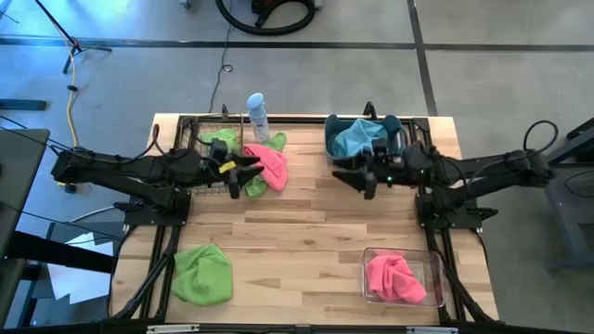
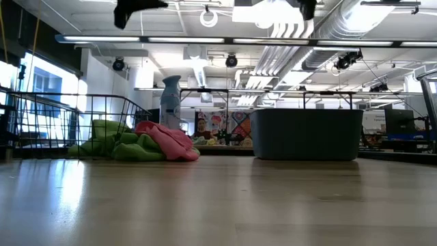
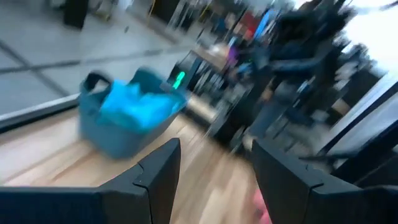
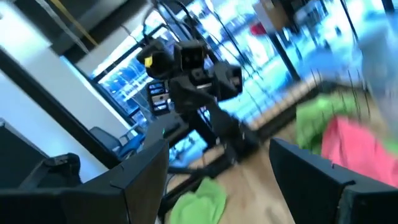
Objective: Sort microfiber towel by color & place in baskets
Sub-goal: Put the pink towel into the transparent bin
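Observation:
The pink towel lies over the lime green towel next to the black wire basket. My left gripper should lift the pink towel away before sorting the green one.
My left gripper hangs open above the table, beside a pink towel that lies on a lime green towel against the black wire basket. Another green towel lies in that basket. My right gripper is open and empty, in the air in front of the grey-blue tub, which holds teal-blue towels. A green towel lies flat near the front left. The clear box at the front right holds a pink towel.
A white-and-blue spray bottle stands at the far edge between the wire basket and the tub. Bare wood lies across the table's middle. Both arms reach in level from the table's sides, well above the tabletop.

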